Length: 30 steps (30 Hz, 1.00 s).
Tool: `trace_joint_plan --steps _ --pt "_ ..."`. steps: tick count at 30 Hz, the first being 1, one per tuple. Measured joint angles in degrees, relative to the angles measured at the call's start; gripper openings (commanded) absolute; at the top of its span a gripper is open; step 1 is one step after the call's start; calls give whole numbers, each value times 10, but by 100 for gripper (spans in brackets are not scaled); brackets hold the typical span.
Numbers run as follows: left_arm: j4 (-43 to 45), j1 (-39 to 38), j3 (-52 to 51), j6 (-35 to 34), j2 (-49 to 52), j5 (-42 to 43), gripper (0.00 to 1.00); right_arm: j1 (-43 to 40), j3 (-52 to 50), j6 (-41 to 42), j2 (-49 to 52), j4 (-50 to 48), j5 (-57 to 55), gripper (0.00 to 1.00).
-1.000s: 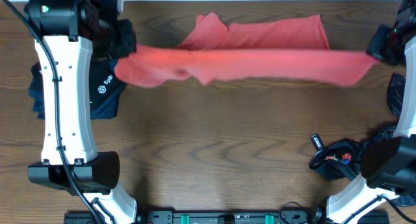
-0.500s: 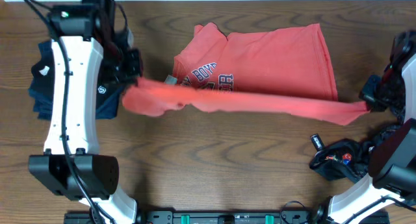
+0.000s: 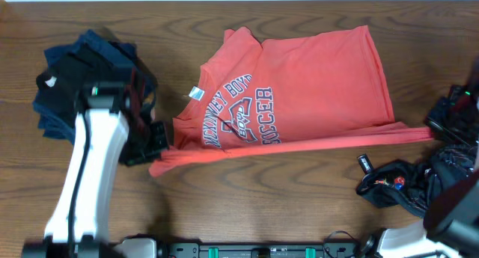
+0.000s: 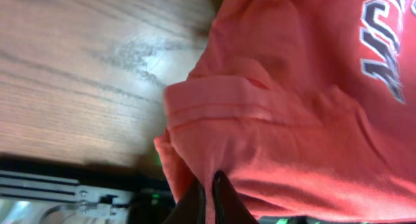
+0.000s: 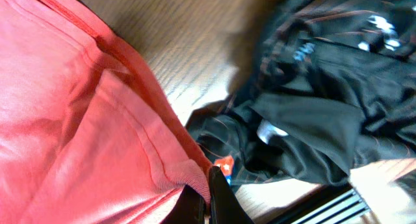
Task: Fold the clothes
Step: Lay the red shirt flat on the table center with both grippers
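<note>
The coral-red T-shirt's stretched edge (image 3: pixel 178 159) slopes toward the front bar at my left gripper. I should bring that end of the T-shirt's edge toward the white tag (image 3: pixel 196 93) before I lower it.
The coral-red T-shirt (image 3: pixel 314 78) lies across the middle of the table, chest lettering (image 3: pixel 243 112) facing up, its near edge stretched in a line between both grippers. My left gripper (image 3: pixel 159 142) is shut on the shirt's left end; in the left wrist view the fabric (image 4: pixel 292 107) is pinched between the fingers (image 4: pixel 208 195). My right gripper (image 3: pixel 438 127) is shut on the shirt's right end; in the right wrist view the hem (image 5: pixel 84 120) is pinched between the fingers (image 5: pixel 207 198). The black jersey with red lines (image 5: pixel 318 100) lies beside it.
A pile of navy and black shirts (image 3: pixel 82 71) sits at the far left. The black jersey (image 3: pixel 393 185) is bunched at the near right by the right arm's base. The table's front rail (image 3: pixel 262 250) runs along the near edge.
Both grippers pulled the shirt's held edge toward the near side and lowered it. The shirt has unfolded and now lies flat with its lettering showing.
</note>
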<state>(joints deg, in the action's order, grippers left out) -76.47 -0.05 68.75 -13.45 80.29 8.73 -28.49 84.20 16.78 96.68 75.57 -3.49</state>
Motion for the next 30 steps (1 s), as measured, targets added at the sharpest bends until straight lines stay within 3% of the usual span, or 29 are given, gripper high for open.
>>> trace_joint_plan --steps 9,19,30 --pt "70 0 -103 -45 -163 20 6 -22 -24 8 -87 -10 0 1" --pt "81 0 -159 -48 -176 51 6 -48 -92 54 -86 -21 -52 1" --pt "299 1 -181 -50 -169 46 6 -4 -97 -25 -86 -132 31 1"
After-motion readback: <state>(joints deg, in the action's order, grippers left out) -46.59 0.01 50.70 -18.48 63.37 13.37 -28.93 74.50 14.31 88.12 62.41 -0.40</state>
